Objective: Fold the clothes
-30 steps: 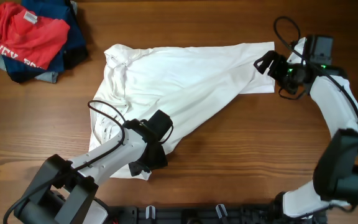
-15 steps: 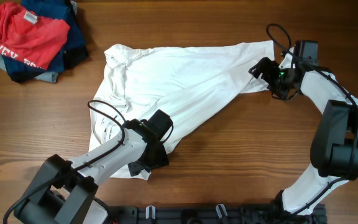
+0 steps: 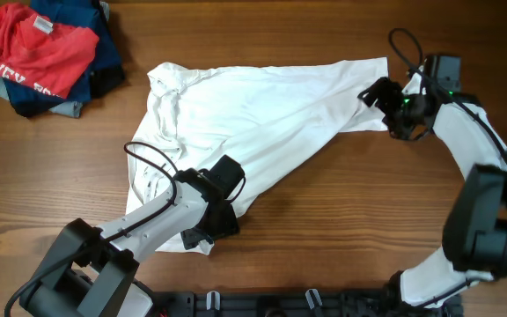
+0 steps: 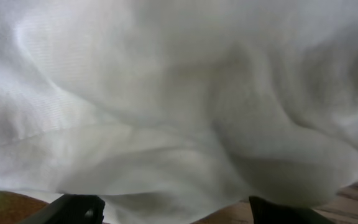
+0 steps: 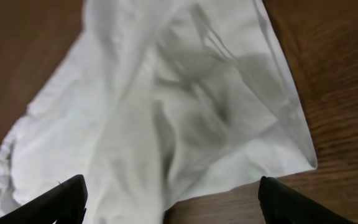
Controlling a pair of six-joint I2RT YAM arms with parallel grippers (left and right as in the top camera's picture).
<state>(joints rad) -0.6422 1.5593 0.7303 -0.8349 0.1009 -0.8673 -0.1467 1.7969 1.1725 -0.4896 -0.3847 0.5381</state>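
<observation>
I should reach inward with my right gripper, pinch the top layer's bunched fold [image 3: 350, 95] and lift the shirt, because the shirt's top layer [image 5: 235, 112] is bunched up short of the bottom layer's corner.
The clothes, a wrinkled white shirt [image 3: 253, 123], lie spread on the wooden table, collar [image 3: 164, 81] at the left and one corner reaching far right. My left gripper [image 3: 221, 201] sits at the shirt's lower edge. In the left wrist view white fabric [image 4: 179, 99] fills the frame, and the left gripper [image 4: 176, 211] stands open with cloth bulging between its widely parted fingertips [image 4: 73, 208]. My right gripper [image 3: 378, 92] hovers at the shirt's right end. In its wrist view the right gripper [image 5: 176, 202] is open above the shirt's corner [image 5: 291, 143], holding nothing.
A pile with a red printed T-shirt [image 3: 33, 53] on navy garments [image 3: 104, 62] sits at the far left corner. Bare wood [image 3: 350, 211] lies in front of the shirt and to its right.
The right gripper came down slightly over the shirt's end. The left arm and the shirt have stayed put.
</observation>
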